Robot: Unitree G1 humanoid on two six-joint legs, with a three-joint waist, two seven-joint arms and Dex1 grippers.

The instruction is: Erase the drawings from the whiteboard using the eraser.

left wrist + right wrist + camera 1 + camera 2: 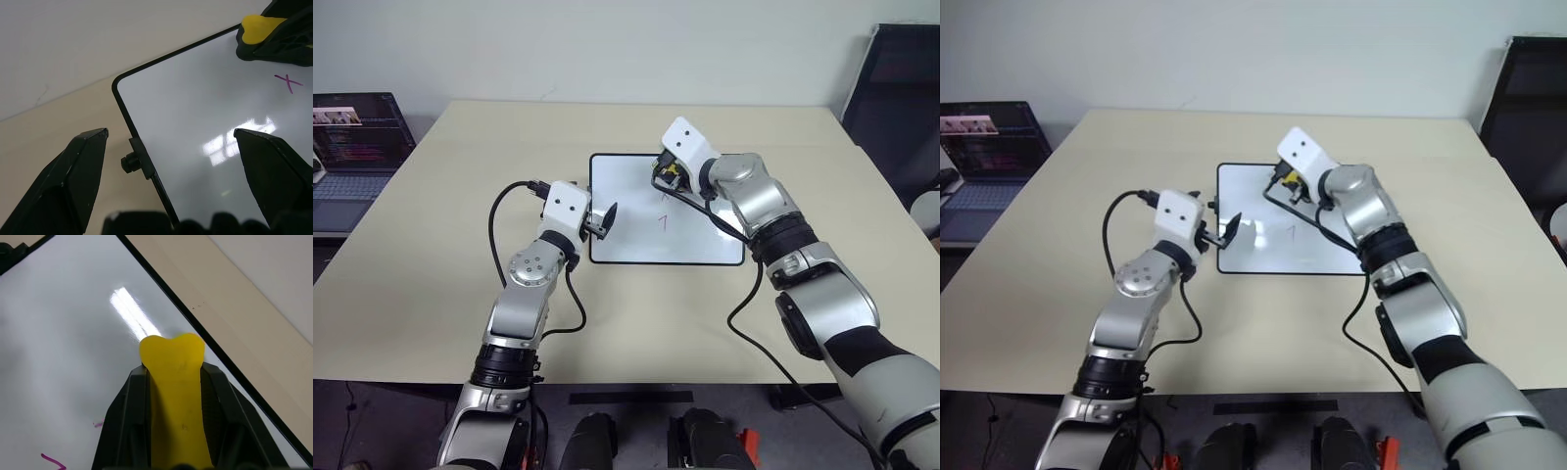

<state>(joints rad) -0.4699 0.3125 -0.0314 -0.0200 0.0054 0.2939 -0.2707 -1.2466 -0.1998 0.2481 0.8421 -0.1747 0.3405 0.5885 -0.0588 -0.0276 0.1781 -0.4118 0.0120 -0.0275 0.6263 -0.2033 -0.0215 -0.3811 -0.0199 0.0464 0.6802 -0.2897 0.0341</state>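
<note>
I should lift the eraser back clear with my right gripper and then wipe the x, because the eraser is by the whiteboard's far edge [212,344], past the purple x [288,82].
The whiteboard [636,245] lies flat in the middle of the table, white with a thin black frame. A purple "1" [663,221] and a small purple "x" [288,82] are drawn on it. My right gripper [173,369] is shut on the yellow eraser [172,357] and holds it over the board's far part, just beyond the x. Whether the eraser touches the surface I cannot tell. My left gripper [171,142] is open and straddles the board's left edge at its small black knob [129,162].
The beige table [460,196] has free room all around the board. An open laptop [352,147] stands off its left side. A dark flat panel, like a screen [901,98], is at the far right, by the wall.
</note>
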